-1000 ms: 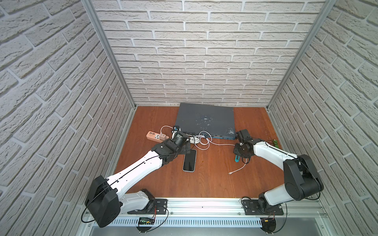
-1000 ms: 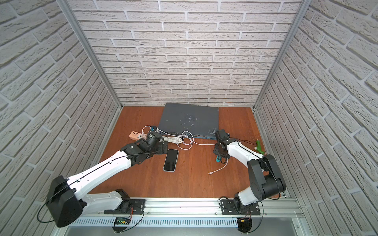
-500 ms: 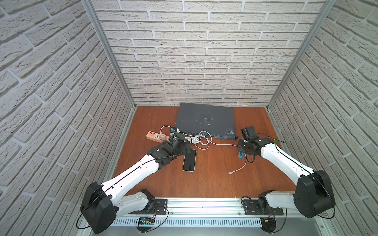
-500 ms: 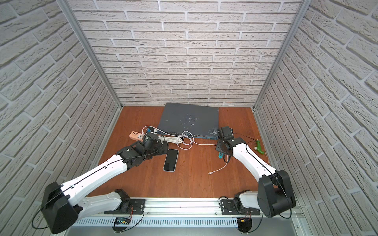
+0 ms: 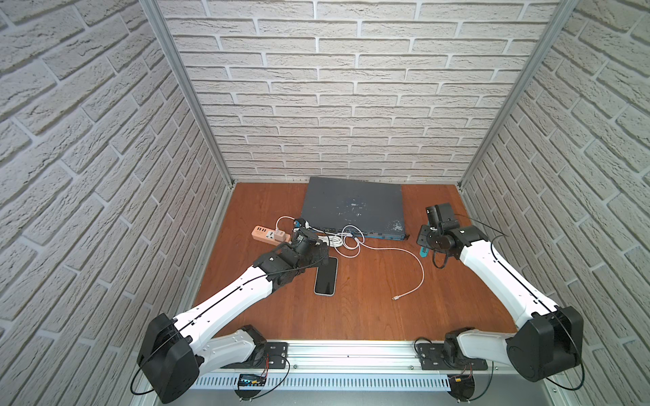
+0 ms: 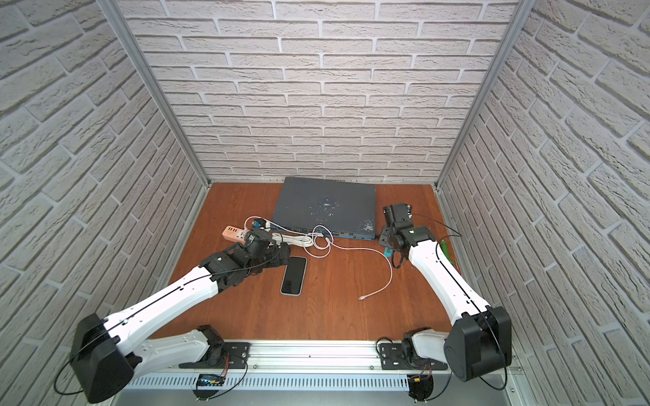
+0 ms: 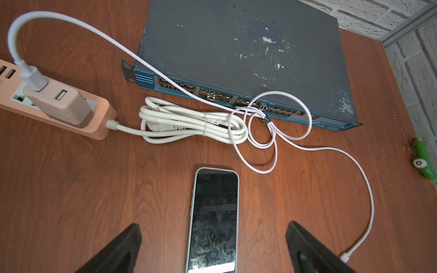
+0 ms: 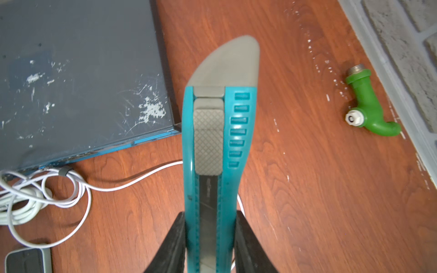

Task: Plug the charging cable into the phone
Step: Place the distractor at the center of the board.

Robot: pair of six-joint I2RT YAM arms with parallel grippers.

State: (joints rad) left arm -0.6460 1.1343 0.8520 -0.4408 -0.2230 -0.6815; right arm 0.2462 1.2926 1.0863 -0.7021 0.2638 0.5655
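The tabletop (image 8: 291, 104) between the grey box and green pipe fitting is open, so my right gripper should keep carrying the utility knife there (image 8: 282, 123) until it lies flat.
The phone (image 5: 325, 277) lies flat and screen up on the wooden table, and shows in both top views (image 6: 294, 276). My left gripper (image 7: 212, 229) hangs open over its far end, one finger on each side, touching nothing; the phone (image 7: 214, 219) sits between them. The charging cable (image 5: 418, 267) runs from a charger block (image 7: 59, 101), loops, and ends in a loose plug (image 6: 362, 298) on the table right of the phone. My right gripper (image 8: 210, 217) is shut on a teal utility knife (image 8: 212, 118), held near the grey box's right corner.
A large dark grey box (image 5: 353, 211) lies at the back. A peach power strip (image 5: 267, 235) and its bundled white cord (image 7: 189, 120) lie left of the cable loops. A green pipe fitting (image 8: 364, 106) rests by the right wall.
My right arm has stretched out and carried the knife up. My left gripper has shifted slightly over the phone's far end.
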